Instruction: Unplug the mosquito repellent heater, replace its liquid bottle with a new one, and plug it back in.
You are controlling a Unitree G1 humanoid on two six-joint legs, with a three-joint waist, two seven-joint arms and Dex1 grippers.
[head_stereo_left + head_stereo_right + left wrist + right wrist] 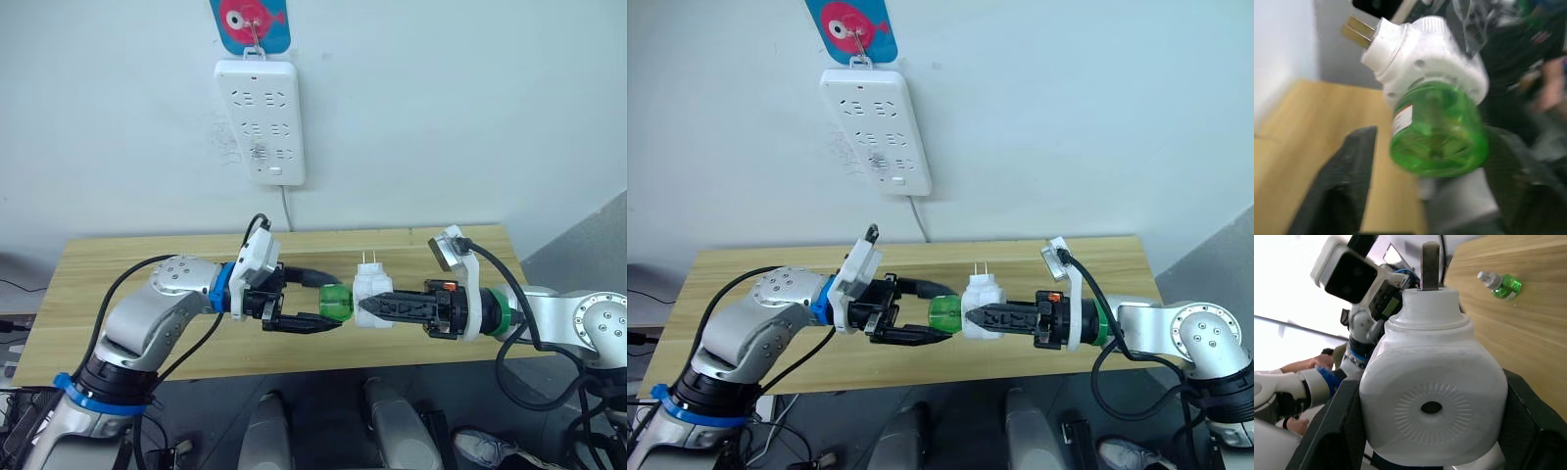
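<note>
A stem [1435, 120] goes up inside the green bottle [336, 303] toward the heater. The bottle will bring a hidden wick out with it when I twist it off.
The mosquito repellent heater [372, 286], a small white unit with its two prongs pointing at the wall, hangs above the middle of the table. My right gripper [366, 305] is shut on it from the right, and both fingers [1336, 417] press its sides. A green liquid bottle [338, 299] sticks out of the heater toward my left arm. My left gripper [331, 305] is open, with one finger [1339, 188] on each side of that bottle and a small gap showing. A second green bottle [1501, 284] with a grey neck stands on the table.
A long white power strip [260, 119] hangs on the wall above the table's back edge, its cable running down behind it. The wooden table [118, 284] spans the view beneath both arms.
</note>
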